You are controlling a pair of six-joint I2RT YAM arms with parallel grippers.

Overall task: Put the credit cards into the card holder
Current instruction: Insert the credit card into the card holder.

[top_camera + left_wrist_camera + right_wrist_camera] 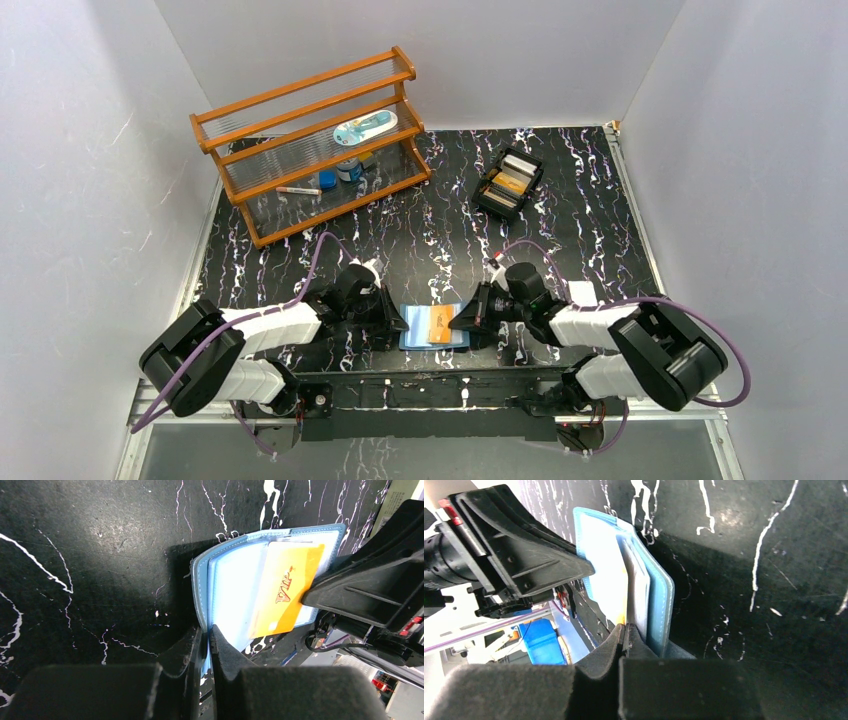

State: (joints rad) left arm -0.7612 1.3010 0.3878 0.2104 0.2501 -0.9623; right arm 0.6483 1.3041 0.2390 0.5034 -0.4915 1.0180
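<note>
My right gripper should open, because the orange credit card (286, 589) sits too shallow in the holder's pocket, then go to its exposed edge (316, 562) and push the card toward my left gripper.
The blue card holder (420, 328) lies open near the table's front edge, between both grippers. My left gripper (207, 632) is shut on the holder's left edge (232, 585), pinching the light blue flap. An orange credit card (287, 590) marked VIP lies slanted over the holder's inner pocket. My right gripper (626, 628) is shut on that card's edge (625, 612), next to the holder's teal cover (661, 605). From above, the card (440, 322) sits between the left gripper (400, 324) and the right gripper (463, 320). More credit cards lie in a black tray (508, 183).
A wooden shelf rack (310, 140) with small items stands at the back left. The black tray sits at the back right of centre. The marbled black table (600, 230) ends at a metal rail just in front of the holder's near side.
</note>
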